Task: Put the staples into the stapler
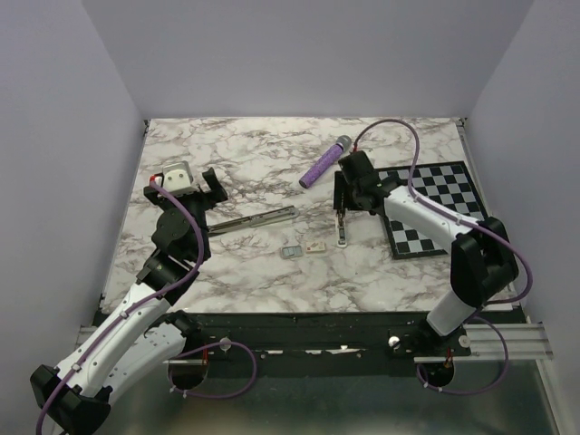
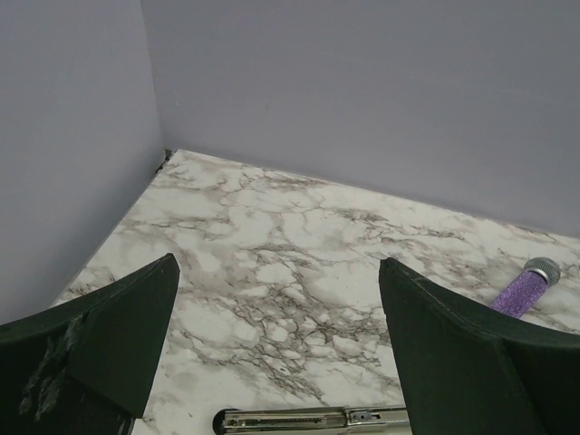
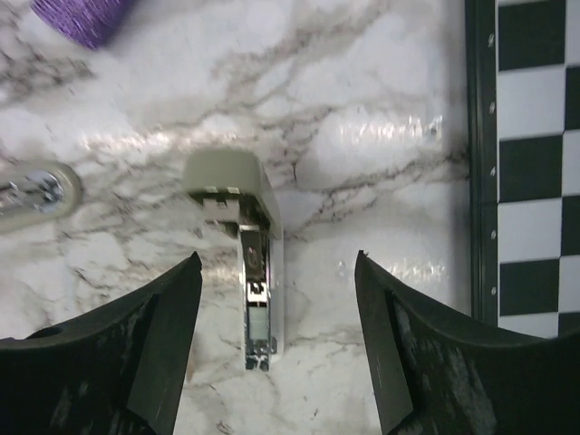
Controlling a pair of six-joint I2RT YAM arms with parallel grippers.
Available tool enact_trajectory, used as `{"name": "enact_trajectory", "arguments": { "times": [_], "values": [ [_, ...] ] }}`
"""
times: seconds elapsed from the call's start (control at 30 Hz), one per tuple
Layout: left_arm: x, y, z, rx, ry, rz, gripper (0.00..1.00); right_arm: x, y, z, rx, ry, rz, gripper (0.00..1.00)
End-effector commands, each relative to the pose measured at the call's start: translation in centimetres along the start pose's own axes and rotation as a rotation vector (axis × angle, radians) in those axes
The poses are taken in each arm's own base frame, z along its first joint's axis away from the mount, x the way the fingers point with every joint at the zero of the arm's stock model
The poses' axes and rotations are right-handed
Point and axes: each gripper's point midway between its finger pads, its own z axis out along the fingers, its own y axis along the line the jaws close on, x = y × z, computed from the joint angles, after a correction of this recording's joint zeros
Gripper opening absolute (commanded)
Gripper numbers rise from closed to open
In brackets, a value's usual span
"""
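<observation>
The stapler's beige top [image 3: 223, 170] stands open above its unheld channel, so next my left gripper steadies the channel's front end [image 1: 342, 240] while my right gripper swings the top shut.
Two staplers lie open. A slim beige-grey stapler [image 1: 342, 230] with an inner metal channel lies under my right gripper [image 1: 344, 204], and shows in the right wrist view [image 3: 256, 272]. A second stapler, opened out flat [image 1: 258, 219], lies to its left, with its end at the bottom of the left wrist view [image 2: 313, 420]. The staples, a tiny cream box [image 1: 316, 246] and a tiny grey block [image 1: 292, 252], lie on the marble in front. My right gripper [image 3: 277, 256] is open and straddles the beige stapler from above. My left gripper [image 1: 188, 188] [image 2: 278, 263] is open and empty above the second stapler's left end.
A purple cylinder with a grey tip [image 1: 326, 160] lies behind the staplers, and shows in the left wrist view [image 2: 526, 288] and the right wrist view [image 3: 82, 16]. A black-and-white checkerboard [image 1: 435, 207] lies at the right [image 3: 535, 163]. Grey walls stand at the back and sides.
</observation>
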Motion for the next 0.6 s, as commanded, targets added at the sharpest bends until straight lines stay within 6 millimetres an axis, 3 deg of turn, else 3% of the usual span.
{"name": "enact_trajectory", "arguments": {
  "times": [0.0,0.07,0.3,0.4,0.47,0.57],
  "values": [
    [0.3,-0.6,0.0,0.036,0.009,0.004,0.99,-4.8,-0.2,-1.4,-0.016,-0.078,-0.006,0.79],
    [0.2,-0.9,0.0,0.056,0.009,0.009,0.99,-6.4,0.0,-1.7,-0.018,-0.09,-0.016,0.79],
    [1.1,-4.0,-0.2,0.208,0.054,0.004,0.99,-6.5,1.5,-0.6,-0.056,-0.026,-0.046,0.77],
    [2.4,-6.6,-0.7,0.321,0.14,-0.031,0.99,-5.8,2.0,0.1,-0.07,0.003,-0.053,0.72],
    [3.2,-9.6,-1.5,0.435,0.228,-0.134,0.99,-5.6,2.0,0.5,-0.065,0.012,-0.06,0.7],
    [5.9,-13.6,-3.2,0.561,0.393,-0.267,0.97,-5.0,1.9,1.1,-0.056,0.034,-0.071,0.67]
  ]
}}
